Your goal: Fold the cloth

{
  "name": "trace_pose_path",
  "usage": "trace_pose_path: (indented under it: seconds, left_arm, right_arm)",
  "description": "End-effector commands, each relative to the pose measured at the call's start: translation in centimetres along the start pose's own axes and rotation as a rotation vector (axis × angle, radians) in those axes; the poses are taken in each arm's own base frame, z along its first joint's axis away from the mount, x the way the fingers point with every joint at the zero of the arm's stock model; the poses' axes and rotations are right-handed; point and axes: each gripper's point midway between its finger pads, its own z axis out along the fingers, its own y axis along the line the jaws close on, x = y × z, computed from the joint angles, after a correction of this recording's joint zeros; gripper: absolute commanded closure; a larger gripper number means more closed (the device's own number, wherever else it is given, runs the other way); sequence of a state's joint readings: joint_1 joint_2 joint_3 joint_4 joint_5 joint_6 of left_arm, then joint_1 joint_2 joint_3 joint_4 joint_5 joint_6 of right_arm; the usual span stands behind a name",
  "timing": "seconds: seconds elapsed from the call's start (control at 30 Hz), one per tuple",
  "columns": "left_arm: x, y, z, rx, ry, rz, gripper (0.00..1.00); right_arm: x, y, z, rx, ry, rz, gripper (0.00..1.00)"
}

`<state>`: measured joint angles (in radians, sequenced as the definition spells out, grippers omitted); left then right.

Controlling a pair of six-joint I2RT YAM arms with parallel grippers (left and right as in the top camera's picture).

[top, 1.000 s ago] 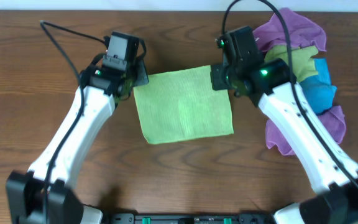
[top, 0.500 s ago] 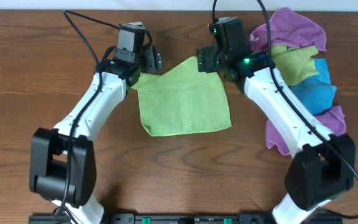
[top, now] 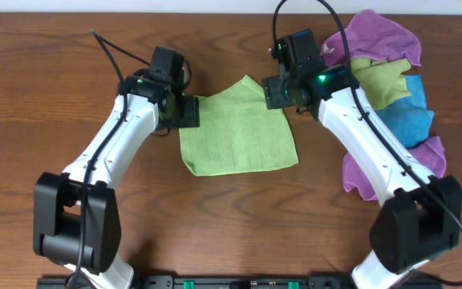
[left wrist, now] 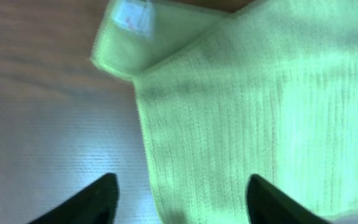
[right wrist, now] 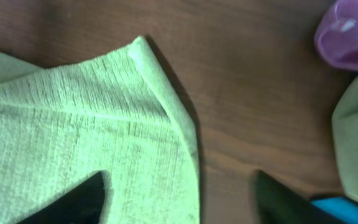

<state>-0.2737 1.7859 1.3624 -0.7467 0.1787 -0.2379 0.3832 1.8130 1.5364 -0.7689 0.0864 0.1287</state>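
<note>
I can see the cloth's far edge bunched up into a peak (top: 248,81), so I should hold the cloth at its near corner (top: 195,170) with my left gripper while my right gripper pulls the peak straight before folding.
The lime-green cloth (top: 239,136) lies on the wooden table (top: 38,120), its far right corner pulled inward into a point. My left gripper (top: 184,112) hovers over the cloth's left edge. In the left wrist view the left gripper (left wrist: 182,199) is open, its dark fingers (left wrist: 92,199) straddling the left edge of the cloth (left wrist: 260,93), with a folded corner showing a white label beyond. My right gripper (top: 273,90) is at the right edge. In the right wrist view the right gripper (right wrist: 179,199) is open astride the right edge of the cloth (right wrist: 73,106).
A pile of other cloths lies at the right: purple (top: 375,32), olive-green (top: 379,80), blue (top: 411,116), and more purple (top: 359,172) nearer the front. In the right wrist view the purple cloth (right wrist: 347,34) and the olive one (right wrist: 356,143) show close beside the gripper.
Both grippers have let go of the cloth's far corners and opened. They now sit lower over the side edges, and the far right corner has slipped inward into a point.
</note>
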Motion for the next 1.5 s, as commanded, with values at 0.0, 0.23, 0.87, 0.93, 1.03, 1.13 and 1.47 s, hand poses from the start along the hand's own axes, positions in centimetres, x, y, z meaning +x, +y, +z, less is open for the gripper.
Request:
trace_pose_path:
  seconds: [0.0, 0.23, 0.87, 0.93, 1.03, 1.13, 1.47]
  left_arm:
    - [2.3, -1.9, 0.5, 0.074, 0.067, 0.057, 0.46]
    - [6.0, -1.8, 2.5, 0.012, 0.148, 0.106, 0.94]
    - [8.9, 1.3, 6.0, -0.105, 0.135, 0.090, 0.94]
    - [9.9, 1.8, 6.4, -0.113, 0.159, 0.088, 0.94]
    - [12.1, 2.8, 6.9, -0.134, 0.214, 0.083, 0.94]
    - [13.9, 3.6, 6.9, -0.159, 0.269, 0.075, 0.94]
    - [19.5, 8.0, 3.4, -0.402, 0.499, -0.014, 0.94]
  right_arm:
    - [-0.3, -1.0, -1.3, 0.003, -0.013, -0.001, 0.98]
    - [0.4, -4.6, -5.8, 0.028, -0.018, 0.001, 0.99]
    - [6.9, -2.3, -4.0, -0.134, 0.110, -0.021, 0.99]
    - [6.3, -2.5, -5.1, -0.132, 0.071, -0.018, 0.98]
    - [5.1, -3.3, -7.8, -0.123, -0.015, -0.004, 0.99]
    - [4.4, -4.1, -9.7, -0.110, -0.075, 0.009, 0.98]
    - [4.8, -3.5, -11.7, -0.187, -0.100, -0.022, 0.98]
